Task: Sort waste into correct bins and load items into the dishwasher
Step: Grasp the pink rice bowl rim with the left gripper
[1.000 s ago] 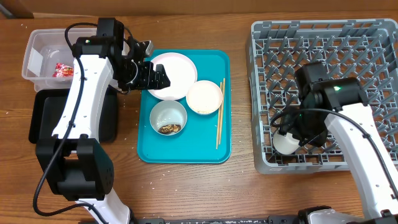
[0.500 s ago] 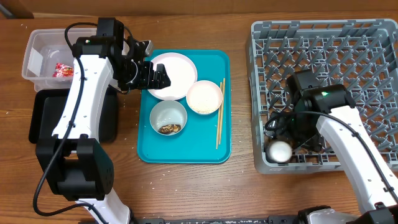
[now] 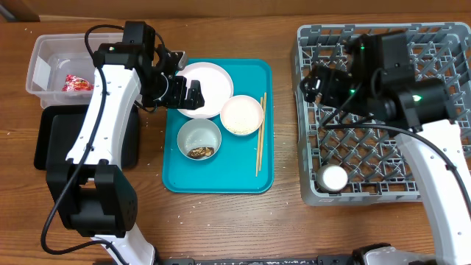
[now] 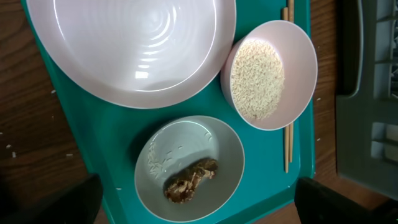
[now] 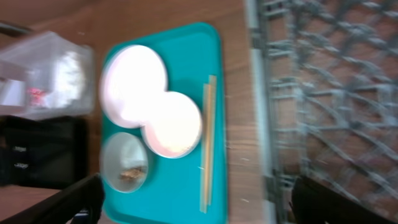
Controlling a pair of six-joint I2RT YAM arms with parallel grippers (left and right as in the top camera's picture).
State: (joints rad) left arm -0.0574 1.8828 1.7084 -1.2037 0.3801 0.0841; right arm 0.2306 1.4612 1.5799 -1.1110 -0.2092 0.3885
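Observation:
The rice bowl (image 3: 241, 115) holds loose rice, so my right gripper should back off over the rack while my left gripper takes the bowl to the black tray (image 3: 56, 140).
A white plate (image 3: 207, 87), a rice bowl (image 3: 242, 115), a bowl (image 3: 199, 139) with brown scraps (image 4: 189, 180) and wooden chopsticks (image 3: 260, 143) lie on the teal tray (image 3: 250, 173). My left gripper (image 3: 190, 94) hovers open over the plate's left edge and holds nothing. In its wrist view the left gripper (image 4: 199, 200) frames the scraps bowl (image 4: 189, 169). My right gripper (image 3: 313, 82) hangs open and holds nothing above the left side of the grey rack (image 3: 434, 51). A small white cup (image 3: 333, 177) sits in the rack's front-left corner. The red wrapper (image 3: 76, 83) lies in the clear tub (image 3: 44, 48).
The black tray (image 3: 51, 143) sits in front of the clear tub, left of the teal tray. Bare wood lies between the teal tray and the rack. The right wrist view is blurred; it looks over the chopsticks (image 5: 206, 149) and the rack's edge (image 5: 258, 93).
My right gripper opened, left the cup in the rack's front-left corner, then rose and swung to the rack's far left. The left gripper opened a little wider and shifted slightly.

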